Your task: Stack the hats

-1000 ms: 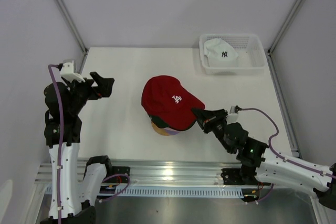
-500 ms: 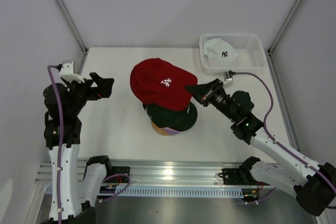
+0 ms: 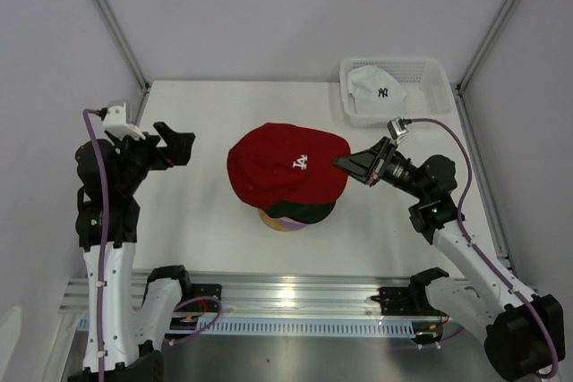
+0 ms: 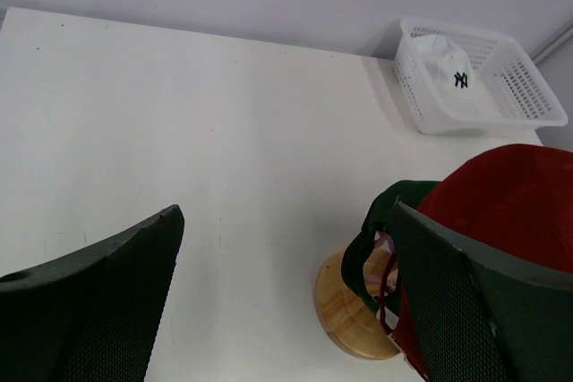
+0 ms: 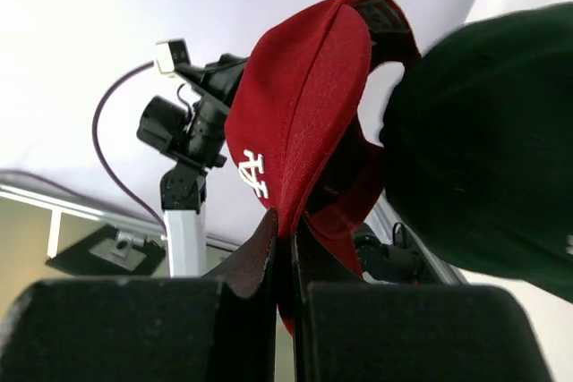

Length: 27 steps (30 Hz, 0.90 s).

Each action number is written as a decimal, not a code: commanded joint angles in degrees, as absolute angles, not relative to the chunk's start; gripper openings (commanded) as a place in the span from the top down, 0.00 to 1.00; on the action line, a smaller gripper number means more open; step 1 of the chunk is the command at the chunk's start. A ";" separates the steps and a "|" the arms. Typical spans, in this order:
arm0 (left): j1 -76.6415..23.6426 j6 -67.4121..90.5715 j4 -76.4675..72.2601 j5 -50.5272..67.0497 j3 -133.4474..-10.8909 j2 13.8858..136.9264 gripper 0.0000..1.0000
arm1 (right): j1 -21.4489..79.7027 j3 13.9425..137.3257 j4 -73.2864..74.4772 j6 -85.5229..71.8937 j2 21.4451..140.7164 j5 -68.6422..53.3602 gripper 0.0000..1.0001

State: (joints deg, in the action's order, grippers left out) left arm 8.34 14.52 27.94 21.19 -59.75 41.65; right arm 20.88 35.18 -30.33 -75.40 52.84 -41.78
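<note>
My left gripper should guide the red hat's back strap (image 4: 388, 285) down, because my right gripper holds only the red hat's rim and the red hat leans over the dark green hat (image 3: 306, 211).
A red hat (image 3: 285, 165) with a white logo hangs over a stack of hats at mid-table. My right gripper (image 3: 345, 164) is shut on its brim and holds it tilted; in the right wrist view the jaws (image 5: 286, 230) pinch the red brim. The dark green hat (image 3: 309, 212) tops the stack, with a purple edge below, on a round wooden stand (image 3: 279, 221). A white hat (image 3: 376, 85) lies in the white mesh basket (image 3: 439, 87). My left gripper (image 3: 173, 145) is open and empty at the left, away from the stack. The stand (image 4: 354, 306) and green hat (image 4: 385, 221) show in the left wrist view.
The basket stands at the table's back right corner. White walls close in the table at left, back and right. A metal rail runs along the near edge (image 3: 286, 292).
My right gripper moved up with the red hat, lifting it higher over the top of the stack. The left arm has not moved.
</note>
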 commanded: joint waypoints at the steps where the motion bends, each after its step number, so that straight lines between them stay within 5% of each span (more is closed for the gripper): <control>1: 9.14 14.24 26.63 20.74 -59.68 42.10 0.01 | 16.18 31.47 -42.52 -84.43 51.94 -49.12 1.00; 13: 9.05 14.41 26.46 21.71 -59.41 43.59 0.00 | 11.43 24.80 -43.32 -82.18 56.68 -51.68 1.00; 20: 6.95 15.56 27.86 23.73 -60.20 46.67 0.00 | 7.82 20.48 -56.57 -84.46 64.84 -51.59 1.00; 27: 0.54 20.12 29.27 23.56 -49.68 43.34 0.09 | 7.03 18.72 -64.15 -84.37 76.09 -52.29 1.00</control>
